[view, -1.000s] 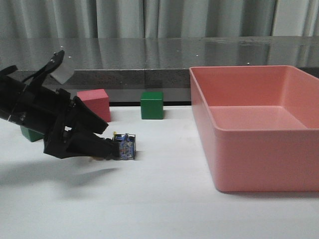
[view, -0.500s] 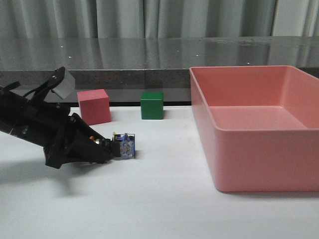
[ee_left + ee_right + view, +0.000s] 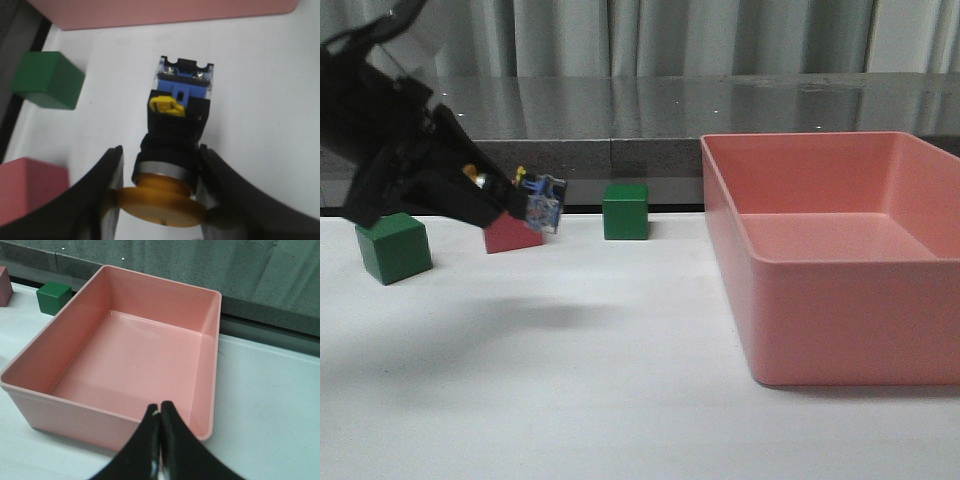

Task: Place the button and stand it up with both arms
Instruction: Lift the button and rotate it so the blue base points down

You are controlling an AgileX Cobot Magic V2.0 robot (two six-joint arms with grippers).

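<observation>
Next, I turn the button's contact block (image 3: 547, 207) downward with my left gripper and lower the button in front of the pink cube (image 3: 494, 308), because the block is pointing toward the pink bin.
My left gripper (image 3: 510, 205) is shut on the button (image 3: 538, 205) and holds it in the air above the table, in front of the pink cube (image 3: 510, 236). In the left wrist view the button (image 3: 177, 127) lies between the black fingers (image 3: 107, 185), yellow cap toward the wrist, bluish contact block pointing away. My left gripper (image 3: 160, 192) grips it at the black body and silver ring. My right gripper (image 3: 160, 412) is shut and empty, hovering over the near rim of the pink bin (image 3: 30, 385). The right arm does not show in the front view.
A large pink bin (image 3: 820, 330) fills the right side of the table. A green cube (image 3: 392, 248) stands at the left, another green cube (image 3: 625, 211) at the back middle. A dark ledge and curtains lie behind the table.
My left gripper closed on the button where it lay on the table and has lifted it up and slightly left. The green cube at the left is now uncovered.
</observation>
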